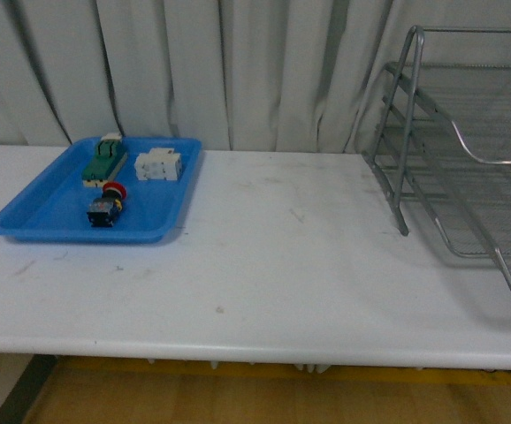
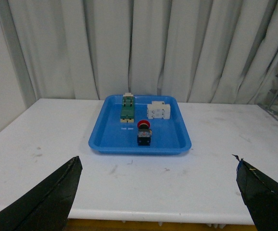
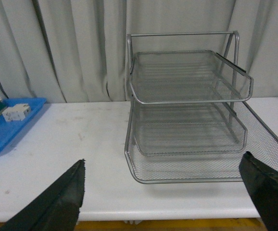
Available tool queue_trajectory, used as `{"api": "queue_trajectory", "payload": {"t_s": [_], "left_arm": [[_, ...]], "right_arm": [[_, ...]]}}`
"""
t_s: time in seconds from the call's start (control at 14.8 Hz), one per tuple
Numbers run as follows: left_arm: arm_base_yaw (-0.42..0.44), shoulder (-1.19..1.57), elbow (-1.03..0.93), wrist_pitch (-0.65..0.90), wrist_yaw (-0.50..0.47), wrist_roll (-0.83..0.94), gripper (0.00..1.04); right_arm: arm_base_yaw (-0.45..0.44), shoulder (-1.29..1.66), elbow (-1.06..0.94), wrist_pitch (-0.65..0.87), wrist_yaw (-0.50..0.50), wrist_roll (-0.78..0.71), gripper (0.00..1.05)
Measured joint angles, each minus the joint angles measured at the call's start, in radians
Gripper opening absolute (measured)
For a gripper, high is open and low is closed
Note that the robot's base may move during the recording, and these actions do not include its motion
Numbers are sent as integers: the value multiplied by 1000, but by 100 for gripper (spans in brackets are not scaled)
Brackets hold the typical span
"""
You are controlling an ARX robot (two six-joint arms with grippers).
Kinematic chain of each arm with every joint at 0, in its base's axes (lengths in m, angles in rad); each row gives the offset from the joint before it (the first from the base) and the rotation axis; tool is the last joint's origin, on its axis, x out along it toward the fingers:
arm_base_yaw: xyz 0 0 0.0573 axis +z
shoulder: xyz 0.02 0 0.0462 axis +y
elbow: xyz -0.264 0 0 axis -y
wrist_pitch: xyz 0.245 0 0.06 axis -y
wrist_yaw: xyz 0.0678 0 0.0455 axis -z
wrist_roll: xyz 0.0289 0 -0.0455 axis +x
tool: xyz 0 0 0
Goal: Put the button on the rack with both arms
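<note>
The rack's middle level point(image 1: 490, 199) juts out point(image 1: 510, 281) beyond the lowest level, so the middle level will slide back in and take the button along when the robot's gripper pushes it.
The button point(image 1: 107, 205), red cap, silver collar, dark body, lies in the blue tray point(image 1: 34, 221) at the table's left; the left wrist view shows the button point(image 2: 144, 133) too. The silver wire-mesh rack point(image 1: 468, 159) stands at the right, and the right wrist view shows all three tiers of the rack point(image 3: 192, 120). Neither arm shows in the front view. My left gripper point(image 2: 157, 192) is open and empty, back from the tray over the table's front edge. My right gripper point(image 3: 163, 195) is open and empty, in front of the rack's lowest tier.
A green block point(image 1: 103, 161) and a white block point(image 1: 159, 164) lie at the back of the blue tray. The white table point(image 1: 273, 265) spans between tray and rack, its front edge near. Grey curtains hang behind.
</note>
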Motion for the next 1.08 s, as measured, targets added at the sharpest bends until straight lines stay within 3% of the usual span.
{"api": "queue_trajectory", "payload": {"t_s": [0.07,0.13,0.2,0.27,0.34,0.47,0.61,0.74,1.08], "left_arm": [[0,0,0,0,0,0,98],[9,9,10,-42,24,2,98],[60,128,96,-235,176,4,98],[43,315,190,-262,273,-7,98],[-26,434,249,-153,288,-23,98],[-109,571,311,-8,260,-37,98],[-212,867,408,230,235,-56,98],[-233,1231,586,358,222,-66,98],[-224,1873,1155,145,120,-23,98]], "right_arm": [[0,0,0,0,0,0,100],[0,0,0,0,0,0,97],[0,0,0,1,0,0,98],[0,0,0,1,0,0,98],[0,0,0,1,0,0,98],[0,0,0,0,0,0,98],[0,0,0,1,0,0,98],[0,0,0,1,0,0,98],[0,0,0,1,0,0,98]]}}
